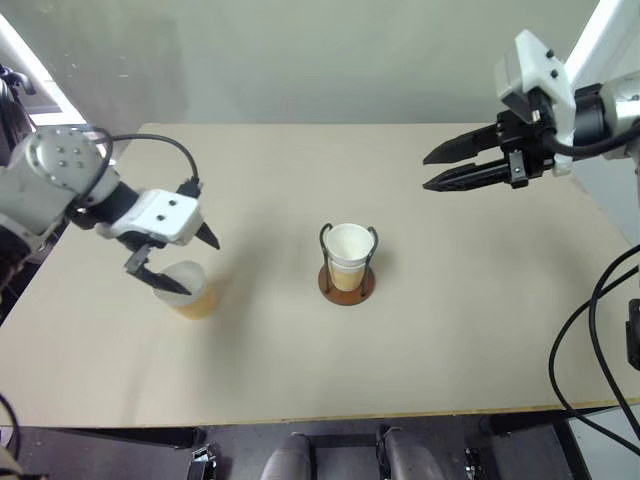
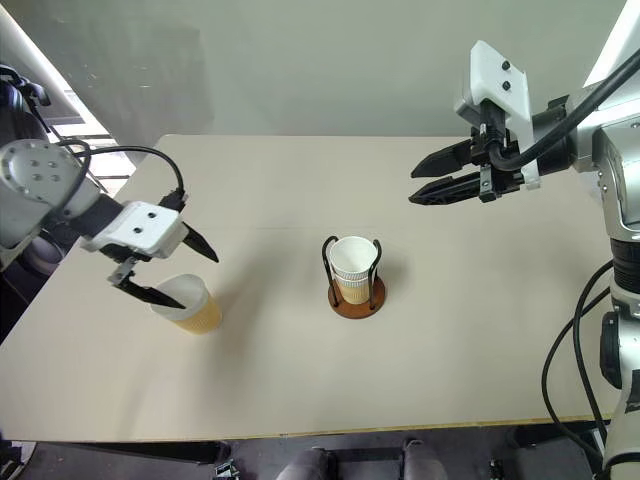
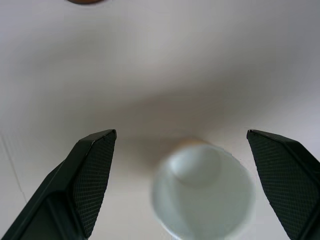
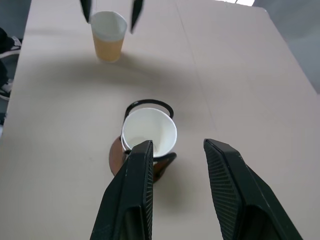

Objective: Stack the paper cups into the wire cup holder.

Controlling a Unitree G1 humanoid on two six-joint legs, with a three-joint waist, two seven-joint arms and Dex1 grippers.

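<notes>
I expect the loose paper cup (image 1: 188,290) to sink almost to its rim when I lower it into the wire cup holder, because rims sit close together (image 1: 348,263) there.
One paper cup (image 1: 191,296), tan outside and white inside, stands upright on the table at the left. My left gripper (image 1: 192,263) is open just above it, with one finger on each side of the rim (image 3: 202,190) and neither touching it. In the middle, the wire cup holder (image 1: 347,285) has a paper cup (image 4: 149,132) nested between its black loops, and a second rim shows just below that cup. My right gripper (image 2: 414,185) hangs high at the right, open, with nothing between its fingers (image 4: 141,165). It points towards the holder.
The beige table (image 1: 450,340) ends in a front edge near me and a slanted edge on the right. Black cables (image 1: 590,330) hang past the right edge. A grey wall stands behind the table.
</notes>
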